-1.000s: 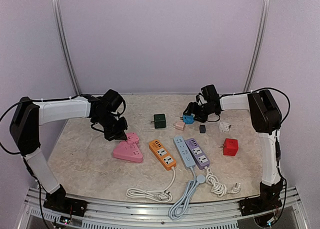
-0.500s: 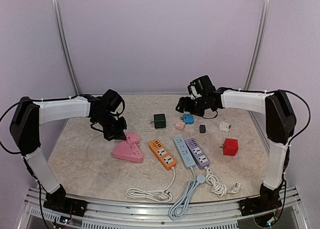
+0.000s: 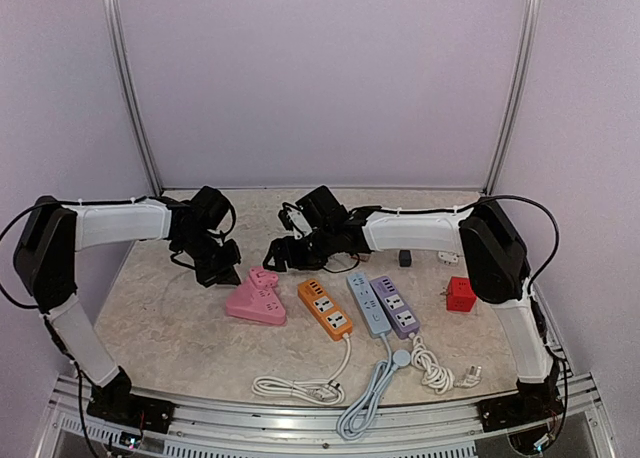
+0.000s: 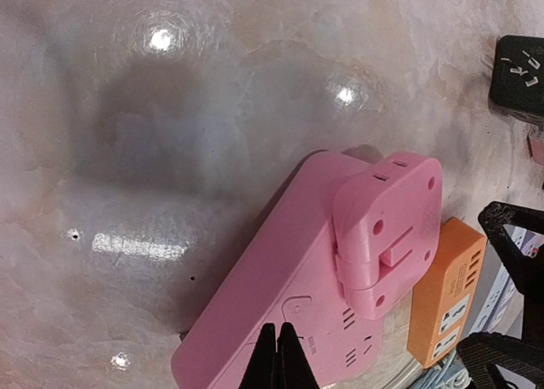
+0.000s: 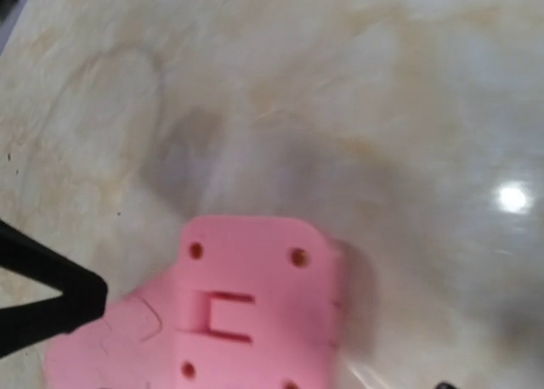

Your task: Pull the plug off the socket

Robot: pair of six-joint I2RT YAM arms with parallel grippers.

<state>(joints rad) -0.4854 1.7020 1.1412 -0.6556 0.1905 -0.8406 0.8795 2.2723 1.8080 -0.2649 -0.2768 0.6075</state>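
I should keep moving my right gripper in until its open fingers straddle the plug, then close them, as they face the pink plug across a clear gap.
A pink triangular socket lies left of centre on the table, with a pink plug seated in its far end. In the left wrist view the plug is a square block on top of the socket. My left gripper is shut, and its tips hover by the socket, just left of the plug. My right gripper hangs open just right of the plug, and its black fingers stand apart. The right wrist view looks down on the plug with a black finger showing at the left edge.
An orange power strip, a blue one and a purple one lie right of the socket, with their cables coiled at the front edge. A red cube adapter and a small dark adapter sit at the right. A dark green cube lies behind.
My right arm has swung left across the table from the back right to just beside the pink plug. The left gripper has stayed shut by the socket, shifting only slightly.
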